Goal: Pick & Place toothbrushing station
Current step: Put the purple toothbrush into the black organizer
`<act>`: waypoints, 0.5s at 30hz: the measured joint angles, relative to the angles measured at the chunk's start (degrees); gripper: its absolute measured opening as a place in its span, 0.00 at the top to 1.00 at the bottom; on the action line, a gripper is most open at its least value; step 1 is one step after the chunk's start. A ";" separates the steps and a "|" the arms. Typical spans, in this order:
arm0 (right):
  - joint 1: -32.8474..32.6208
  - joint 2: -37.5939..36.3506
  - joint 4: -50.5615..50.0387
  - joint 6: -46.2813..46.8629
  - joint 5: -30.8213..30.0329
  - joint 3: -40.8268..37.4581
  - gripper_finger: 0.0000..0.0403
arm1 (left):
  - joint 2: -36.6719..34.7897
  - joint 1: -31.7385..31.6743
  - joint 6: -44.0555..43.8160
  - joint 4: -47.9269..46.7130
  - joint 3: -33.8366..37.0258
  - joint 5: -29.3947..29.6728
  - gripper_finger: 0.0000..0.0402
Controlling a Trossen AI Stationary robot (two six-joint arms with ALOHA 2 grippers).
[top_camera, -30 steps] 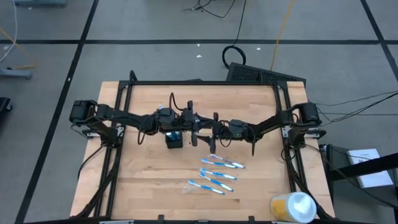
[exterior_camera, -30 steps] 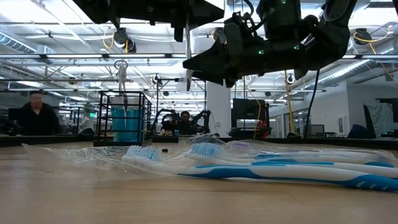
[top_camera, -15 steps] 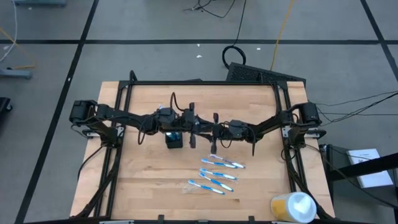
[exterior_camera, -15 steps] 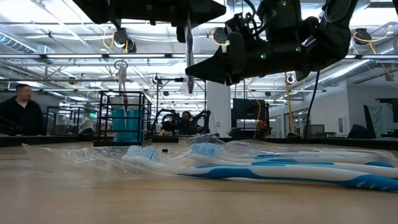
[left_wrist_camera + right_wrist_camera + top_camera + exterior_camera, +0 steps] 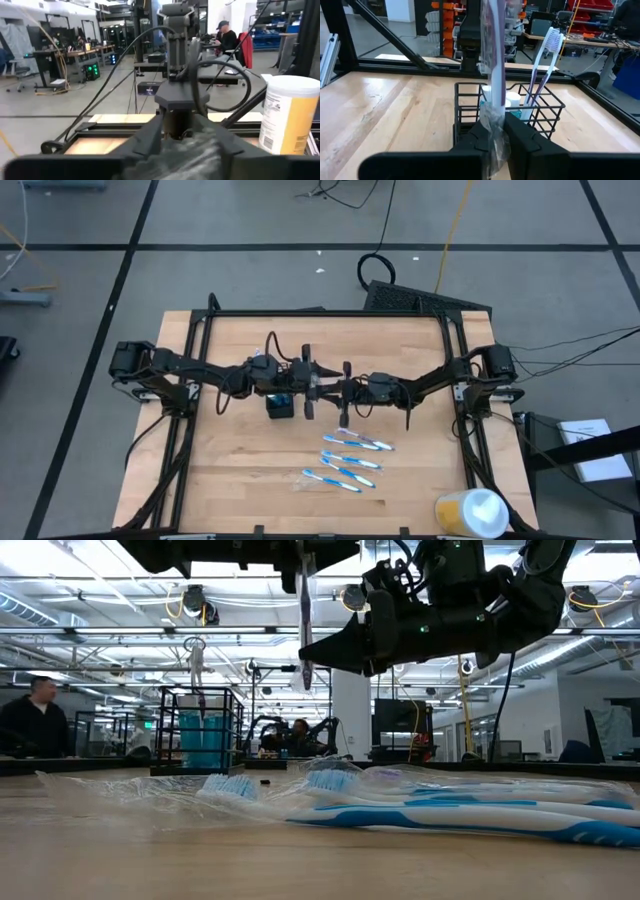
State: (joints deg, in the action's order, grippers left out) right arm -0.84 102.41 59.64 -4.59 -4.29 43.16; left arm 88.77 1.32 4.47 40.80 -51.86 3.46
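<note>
The robot's right gripper is pinching the toothbrush near its lower end [image 5: 307, 668], and that end must go into the holder. The left gripper should therefore take hold of the toothbrush's upper end and place the toothbrush.
A toothbrush in clear wrap [image 5: 492, 65] hangs upright above the table [image 5: 230, 470], right of the black mesh holder [image 5: 280, 402]. My right gripper [image 5: 493, 127] is shut on it. My left gripper [image 5: 180, 145] stands open at the wrapped brush's upper end [image 5: 303, 555], with blurred wrap [image 5: 197, 150] between its fingers. Two other toothbrushes and small tubes stand in the holder [image 5: 507, 112]. Five wrapped toothbrushes [image 5: 350, 460] lie flat on the table nearer the front. My left gripper has the wrap between its spread fingers; whether it touches the wrap I cannot tell. My right gripper pinches the wrapped toothbrush's lower part [image 5: 493, 112] between its two fingers. It comes level from the table's right, fingers across the brush [image 5: 303, 620]. The brush stands upright, clear of the table.
A yellow-and-white round container [image 5: 470, 512] stands at the table's near right corner. The black frame rails [image 5: 320, 313] run along the far and side edges. Bare wood lies left of the holder. People [image 5: 35, 715] are in the room beyond.
My right gripper has shut on the hanging toothbrush, which stays upright at the same spot.
</note>
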 joint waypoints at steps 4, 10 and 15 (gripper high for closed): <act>0.00 -1.42 -0.28 -0.12 -0.07 -0.62 0.96 | -0.88 -0.07 -0.07 -0.18 0.00 0.04 0.54; 0.00 -6.05 0.16 -0.40 -1.73 -3.61 0.96 | -1.87 -0.02 -0.21 -0.83 0.00 0.07 0.40; 0.00 -9.14 0.07 -0.40 -1.86 -5.71 0.96 | -1.85 -0.08 -1.46 -1.23 0.00 0.08 0.37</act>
State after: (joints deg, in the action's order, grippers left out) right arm -0.84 93.27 59.71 -4.99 -6.15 37.45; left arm 86.91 1.24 3.01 39.58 -51.86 3.55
